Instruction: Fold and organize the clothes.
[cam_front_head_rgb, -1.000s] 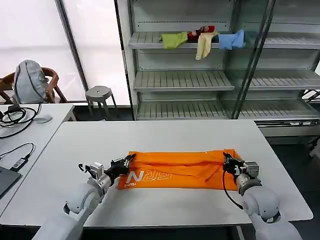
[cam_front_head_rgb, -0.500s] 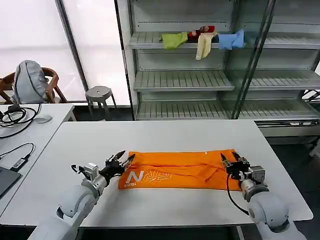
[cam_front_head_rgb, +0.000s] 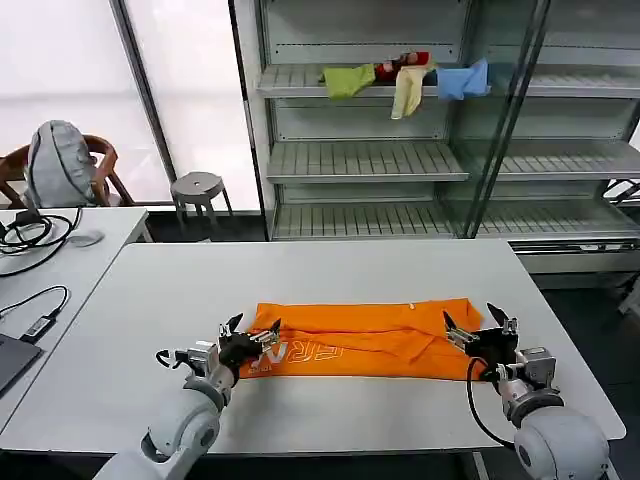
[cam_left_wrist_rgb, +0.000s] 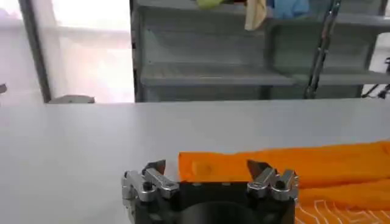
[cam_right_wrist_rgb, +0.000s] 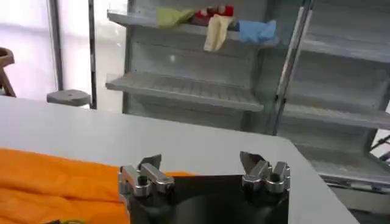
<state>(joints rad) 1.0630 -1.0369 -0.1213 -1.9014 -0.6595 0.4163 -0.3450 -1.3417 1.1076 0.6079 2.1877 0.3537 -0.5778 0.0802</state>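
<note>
The whole orange T-shirt (cam_front_head_rgb: 365, 342) will slide along when the robot pulls the T-shirt's lettered end, because the right gripper's open fingers (cam_front_head_rgb: 478, 328) leave the T-shirt's far end free.
The orange T-shirt (cam_front_head_rgb: 360, 338) lies folded into a long band across the white table (cam_front_head_rgb: 330, 270), white lettering facing up near its left end. My left gripper (cam_front_head_rgb: 250, 332) hovers open at the shirt's left end, holding nothing. At the shirt's right end my right gripper (cam_front_head_rgb: 480, 325) is open too, its jaws spread just off the cloth. In the left wrist view the left gripper (cam_left_wrist_rgb: 207, 165) frames the orange fabric (cam_left_wrist_rgb: 286, 167) ahead of it. From the right wrist, the right gripper (cam_right_wrist_rgb: 201, 159) sits beside the shirt's edge (cam_right_wrist_rgb: 55, 176).
A metal shelf rack (cam_front_head_rgb: 420, 160) stands behind the table, with green, cream, red and blue cloths (cam_front_head_rgb: 405, 78) on an upper shelf. A stool (cam_front_head_rgb: 200, 188) stands at the back left. A second desk with cables (cam_front_head_rgb: 40, 235) is at the left.
Both grippers have let go of the shirt's ends, opened and drawn back toward me. The shirt has settled flat on the table.
</note>
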